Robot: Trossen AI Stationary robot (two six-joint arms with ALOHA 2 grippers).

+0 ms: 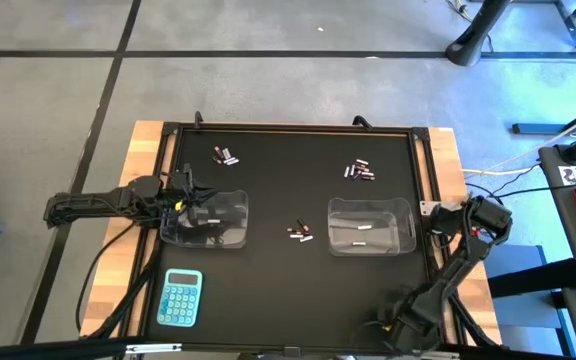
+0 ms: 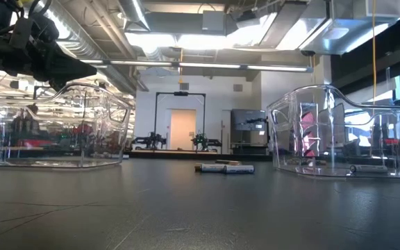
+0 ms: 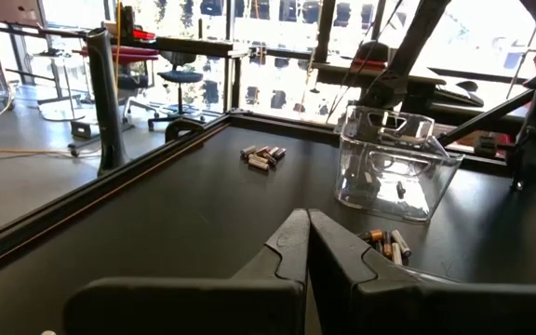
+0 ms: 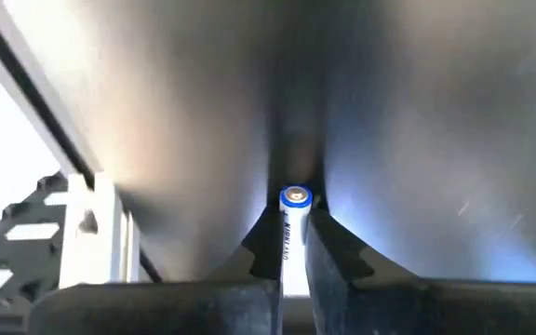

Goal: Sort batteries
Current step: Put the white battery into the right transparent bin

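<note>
The robot's right gripper has the battery lengthwise between its fingers, with the blue-ringed end point(image 4: 296, 196) forward, so the robot should put the battery down flat on the open mat point(image 1: 365, 301) and grip it again around its middle.
Loose batteries lie on the black mat in three small heaps: far left point(image 1: 226, 155), far right point(image 1: 360, 171) and centre point(image 1: 300, 232), the centre one also in the low view point(image 2: 224, 168). Two clear tubs stand on the mat; the right tub point(image 1: 371, 226) has silvery batteries lying on its floor point(image 1: 361, 227). My left gripper point(image 3: 307, 244) is shut and empty, hovering over the left tub's point(image 1: 211, 222) left end. My right gripper point(image 4: 293, 256) is over the mat's near side, in front of the right tub, shut on a silvery-white battery. My right gripper pinches one silvery-white battery point(image 4: 292, 231) between its two fingers. The battery lies along the fingers, and its blue-ringed end point(image 4: 294, 196) sticks out forward past the fingertips. What is below it is the mat.
A blue calculator point(image 1: 181, 298) lies near the table's near left corner. A raised black frame point(image 1: 423, 170) borders the mat, with wooden table edge outside it. Open mat lies between the two tubs and along the near side.
</note>
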